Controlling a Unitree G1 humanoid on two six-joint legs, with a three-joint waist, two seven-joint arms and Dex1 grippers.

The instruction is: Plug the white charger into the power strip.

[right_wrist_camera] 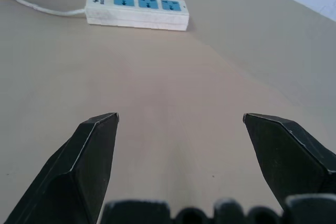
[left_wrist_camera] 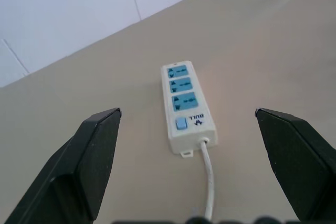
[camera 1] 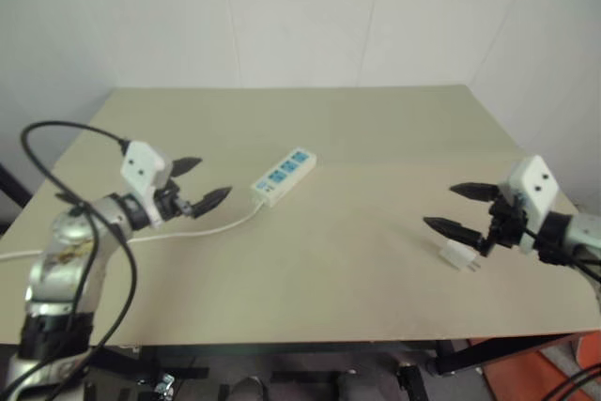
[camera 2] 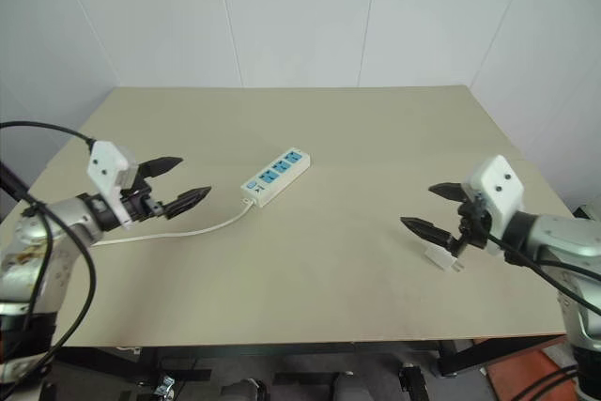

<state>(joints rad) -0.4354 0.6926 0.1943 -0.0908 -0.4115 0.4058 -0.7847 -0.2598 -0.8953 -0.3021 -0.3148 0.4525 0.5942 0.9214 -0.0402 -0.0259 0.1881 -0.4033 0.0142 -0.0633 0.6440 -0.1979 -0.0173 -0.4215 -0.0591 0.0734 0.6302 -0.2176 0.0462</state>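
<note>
My gripper will make the power strip's white cord (camera 1: 169,236) trail along and straighten when I bring the power strip closer, because the cord lies in a loose bend (camera 1: 244,220).
The power strip (camera 1: 284,176) lies flat on the beige table (camera 1: 376,138), left of centre, its three blue sockets facing up and its thin white cord (camera 1: 225,224) trailing off to the left. My left gripper (camera 1: 199,183) hovers open just left of the strip's switch end, fingers pointing at it; the strip (left_wrist_camera: 187,107) lies ahead between its fingers. The white charger (camera 1: 462,255) rests on the table near the front right. Just above and beside it, my right gripper (camera 1: 457,208) hangs open with nothing held. The strip (right_wrist_camera: 137,9) lies far ahead of it.
The table's front edge (camera 1: 282,335) runs close below both arms, and its right edge (camera 1: 526,157) lies near the right gripper. White walls stand behind the table. A black cable (camera 1: 56,138) loops over my left arm.
</note>
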